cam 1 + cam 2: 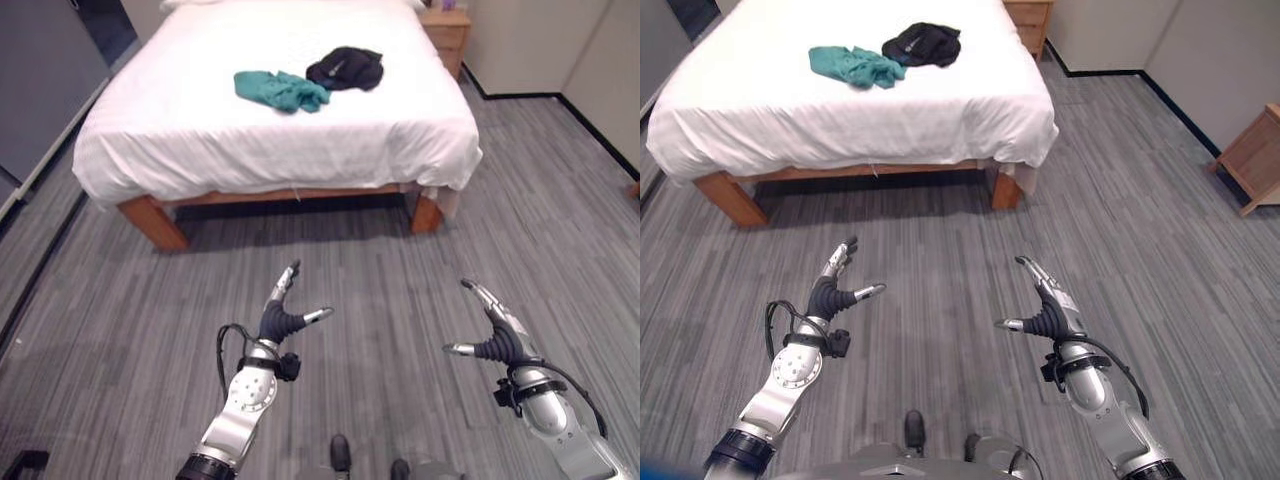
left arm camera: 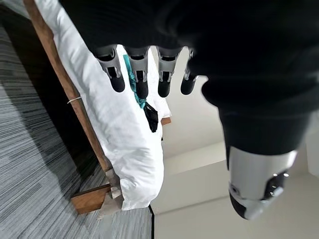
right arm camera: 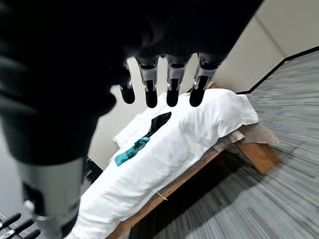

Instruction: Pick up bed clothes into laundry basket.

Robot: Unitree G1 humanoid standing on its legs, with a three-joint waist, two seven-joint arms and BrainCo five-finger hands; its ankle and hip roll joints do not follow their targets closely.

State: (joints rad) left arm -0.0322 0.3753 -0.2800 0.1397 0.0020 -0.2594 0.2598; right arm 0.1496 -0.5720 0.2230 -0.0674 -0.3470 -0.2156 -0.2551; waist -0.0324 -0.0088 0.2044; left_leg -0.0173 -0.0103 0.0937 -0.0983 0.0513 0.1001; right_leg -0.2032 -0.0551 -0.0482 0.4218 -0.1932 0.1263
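The black garment [image 1: 352, 68] is bunched up in a rumpled heap [image 1: 336, 66], so I expect it to fall open and hang down long when I lift it.
Two garments lie on the white bed [image 1: 200, 140] ahead of me: a crumpled teal one [image 1: 281, 90] and, just right of it, a black one [image 1: 345, 68]. Both also appear in the right wrist view as the teal garment [image 3: 130, 152] and the black garment [image 3: 157, 122]. My left hand [image 1: 284, 318] hovers over the grey floor well short of the bed, fingers straight and empty. My right hand [image 1: 492, 335] is held level with it to the right, also open and empty.
The bed stands on a wooden frame with a leg [image 1: 152, 221] at each near corner. A wooden nightstand [image 1: 446, 33] sits beside the bed's far right. Another wooden cabinet [image 1: 1252, 160] stands by the right wall. Grey striped floor [image 1: 360, 270] lies between me and the bed.
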